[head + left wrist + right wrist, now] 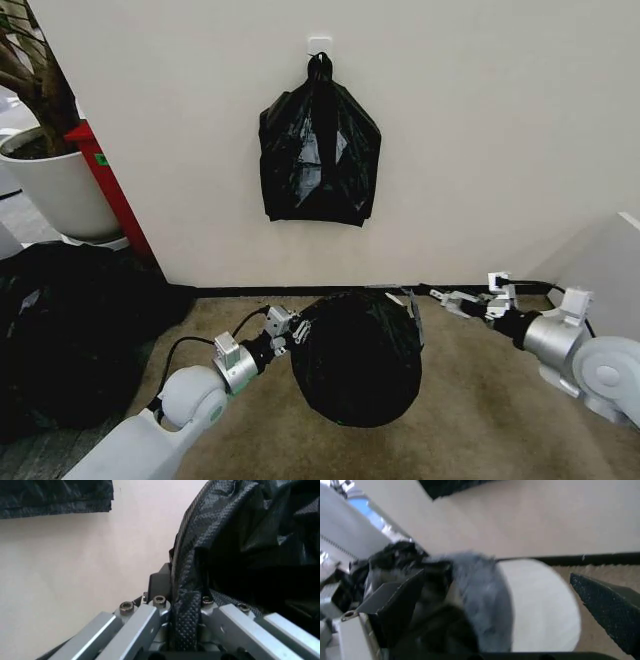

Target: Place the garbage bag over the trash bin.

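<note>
The trash bin will move along with the garbage bag when I pull, because the garbage bag's rim sits close against the trash bin's side.
The black garbage bag (355, 355) is held up by its rim, its mouth open, over the trash bin, which it hides in the head view. My left gripper (290, 330) is at the bag's left edge, shut on a fold of its rim (184, 603). My right gripper (410, 303) is at the bag's upper right edge. In the right wrist view its fingers (395, 603) stand wide apart, open, around the cream-white trash bin (540, 607). The bag (480, 592) covers part of the bin there.
A thicker black bag bundle (320, 150) hangs from a wall hook just above. A dark heap of bags (70, 330) lies at the left. Behind the heap stand a white plant pot (55, 185) and a red panel (110, 190). A white standing panel (610, 260) rises at the right.
</note>
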Controlling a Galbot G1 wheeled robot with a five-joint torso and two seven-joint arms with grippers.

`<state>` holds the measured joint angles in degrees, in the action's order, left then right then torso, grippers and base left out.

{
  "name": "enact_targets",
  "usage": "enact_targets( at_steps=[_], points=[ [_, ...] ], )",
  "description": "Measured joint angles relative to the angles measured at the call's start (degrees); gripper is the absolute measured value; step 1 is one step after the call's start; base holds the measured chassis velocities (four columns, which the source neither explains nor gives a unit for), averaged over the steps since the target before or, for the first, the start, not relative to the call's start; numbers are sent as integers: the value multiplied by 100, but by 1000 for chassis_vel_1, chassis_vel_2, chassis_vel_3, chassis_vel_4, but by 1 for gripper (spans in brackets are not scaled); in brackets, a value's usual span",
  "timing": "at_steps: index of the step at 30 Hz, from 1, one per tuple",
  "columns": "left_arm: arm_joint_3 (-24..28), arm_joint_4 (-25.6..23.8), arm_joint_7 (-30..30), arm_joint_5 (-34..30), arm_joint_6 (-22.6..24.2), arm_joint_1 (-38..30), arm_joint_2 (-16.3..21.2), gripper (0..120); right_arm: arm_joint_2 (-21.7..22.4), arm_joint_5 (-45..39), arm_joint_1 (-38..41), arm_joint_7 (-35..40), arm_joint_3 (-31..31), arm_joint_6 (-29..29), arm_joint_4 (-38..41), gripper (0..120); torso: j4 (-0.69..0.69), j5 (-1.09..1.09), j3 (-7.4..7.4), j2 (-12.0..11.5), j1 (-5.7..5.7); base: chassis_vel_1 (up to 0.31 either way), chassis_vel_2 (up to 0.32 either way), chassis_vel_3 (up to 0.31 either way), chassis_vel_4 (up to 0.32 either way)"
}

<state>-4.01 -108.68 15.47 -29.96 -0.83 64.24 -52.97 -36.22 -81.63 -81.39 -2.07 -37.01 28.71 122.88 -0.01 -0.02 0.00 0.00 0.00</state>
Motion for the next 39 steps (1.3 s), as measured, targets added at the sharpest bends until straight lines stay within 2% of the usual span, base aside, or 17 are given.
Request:
enact_targets(
  at_steps=[5, 16, 24, 31, 39],
  points=[
    [-29, -114, 61, -41, 5, 44, 46, 2, -51, 218, 84, 15, 182, 48, -183, 100, 0, 3, 0, 0, 0, 0, 0, 0, 0],
    [-14, -396, 387, -172, -70, 191, 66, 2, -77, 112, 145, -171, 88, 40, -845, 100, 0, 1, 1, 0, 0, 0, 0, 0, 0],
    [-21, -499, 774, -413, -256, 195, 153, 2, -239, 498, 162, -830, 155, -27, -1507, 100, 1, 1, 0, 0, 0, 0, 0, 0, 0],
    [-26, -509, 1096, -634, -294, 183, 211, 2, -396, 1166, 198, -1608, 198, -361, -2076, 100, 0, 2, 0, 0, 0, 0, 0, 0, 0],
    [-59, -395, 868, -854, -178, 138, 180, 2, -380, 1282, 104, -1802, 93, -518, -2159, 100, 0, 2, 0, 0, 0, 0, 0, 0, 0]
  ],
)
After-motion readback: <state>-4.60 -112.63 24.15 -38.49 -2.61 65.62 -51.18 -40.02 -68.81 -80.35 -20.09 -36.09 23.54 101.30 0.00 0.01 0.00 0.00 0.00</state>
